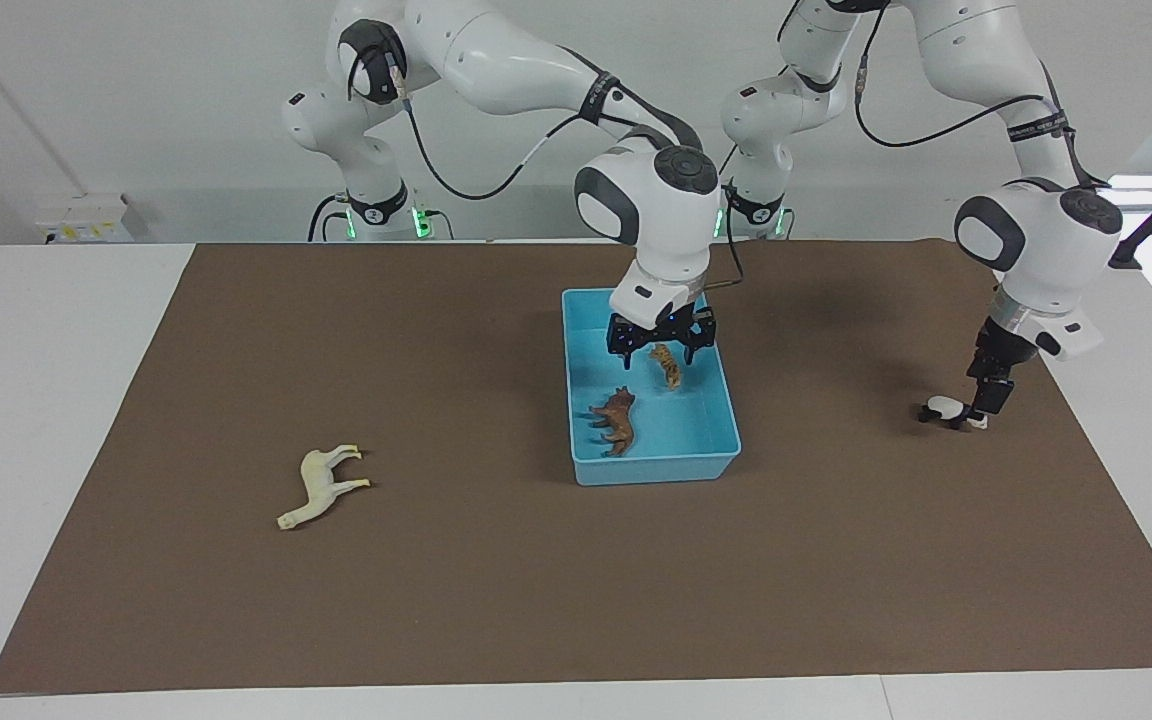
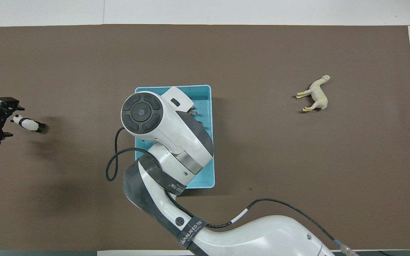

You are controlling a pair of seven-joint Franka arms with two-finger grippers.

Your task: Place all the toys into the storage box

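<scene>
My right gripper is taking up the space over the storage box (image 1: 670,422), so it should move away to the cream horse (image 2: 318,95) before my left gripper brings the panda in.
The light blue storage box (image 1: 656,467) sits mid-table. My right gripper (image 1: 661,342) hangs open over the part of the box nearest the robots, and the orange tiger (image 1: 667,367) is just below its fingertips, loose inside the walls. The brown animal (image 1: 616,419) lies on the box floor. Toward the left arm's end stands the panda (image 1: 948,411), with my left gripper (image 1: 986,402) lowered to the mat at one end of it, open. In the overhead view the fingers of the left gripper (image 2: 3,121) straddle the panda (image 2: 29,124), and the right arm hides most of the box (image 2: 202,86). The cream horse (image 1: 322,484) lies toward the right arm's end.
A brown mat (image 1: 576,600) covers the table between the white margins. The horse (image 2: 316,96) lies alone on the mat, well apart from the box. A black cable loops off the right arm beside the box.
</scene>
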